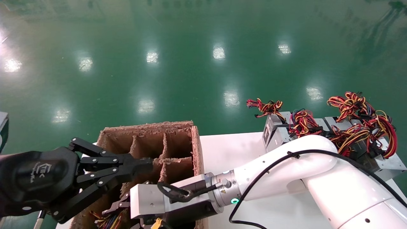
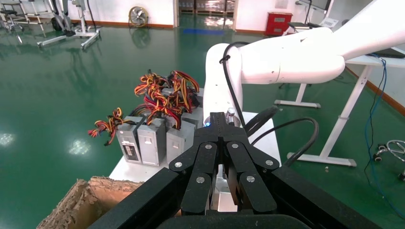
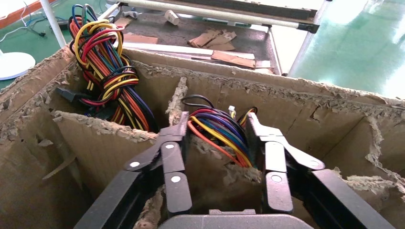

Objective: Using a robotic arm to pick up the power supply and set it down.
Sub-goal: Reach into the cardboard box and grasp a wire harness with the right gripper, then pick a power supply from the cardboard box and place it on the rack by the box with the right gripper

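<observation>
The wire bundle goes down behind the torn divider, so when I lift, the hidden power supply will come out after it, hanging by its wires.
My right gripper is down inside a compartment of the brown cardboard divider box, under its grey wrist block. Its fingers stand about half open, one on each side of a power supply's wire bundle of red, orange, yellow, blue and purple. That power supply's metal casing is hidden below the torn divider. My left gripper hovers shut over the box's left side, holding nothing. The white robotic arm reaches in from the right.
Several grey power supplies with tangled wires stand on the white table at the right. Another wire bundle fills a neighbouring compartment. Ragged dividers hem the gripper in. Green floor lies beyond.
</observation>
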Controlling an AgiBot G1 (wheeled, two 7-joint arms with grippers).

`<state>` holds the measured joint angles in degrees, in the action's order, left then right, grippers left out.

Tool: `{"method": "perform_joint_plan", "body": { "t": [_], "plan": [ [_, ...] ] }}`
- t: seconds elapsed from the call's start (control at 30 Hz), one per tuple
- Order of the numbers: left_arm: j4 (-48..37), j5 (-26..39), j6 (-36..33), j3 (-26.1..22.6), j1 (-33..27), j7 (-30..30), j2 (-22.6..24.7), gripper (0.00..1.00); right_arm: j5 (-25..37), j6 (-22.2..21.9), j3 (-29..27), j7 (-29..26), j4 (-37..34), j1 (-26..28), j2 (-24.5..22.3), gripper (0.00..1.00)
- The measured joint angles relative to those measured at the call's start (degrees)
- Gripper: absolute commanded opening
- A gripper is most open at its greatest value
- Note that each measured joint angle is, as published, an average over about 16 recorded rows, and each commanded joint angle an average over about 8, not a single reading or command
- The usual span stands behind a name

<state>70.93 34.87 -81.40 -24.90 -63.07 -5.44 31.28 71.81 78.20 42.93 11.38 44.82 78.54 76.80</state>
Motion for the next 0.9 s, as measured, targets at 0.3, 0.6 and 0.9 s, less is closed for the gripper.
{"method": "perform_joint_plan", "body": {
  "t": [0.3, 0.6, 0.9],
  "plan": [
    [0.00, 0.00, 0.00, 0.00, 0.00, 0.00, 0.00, 0.00, -2.26, 0.33, 0.78, -0.18, -1.17, 0.15, -0.44, 0.00],
    [0.00, 0.00, 0.00, 0.00, 0.00, 0.00, 0.00, 0.00, -4.56, 1.28, 0.56, -1.02, -1.29, 0.03, -1.30, 0.00],
    [0.00, 0.00, 0.00, 0.00, 0.00, 0.00, 0.00, 0.00, -8.45, 2.28, -1.30, -3.94, 1.31, -0.17, -3.42, 0.00]
  ]
}}
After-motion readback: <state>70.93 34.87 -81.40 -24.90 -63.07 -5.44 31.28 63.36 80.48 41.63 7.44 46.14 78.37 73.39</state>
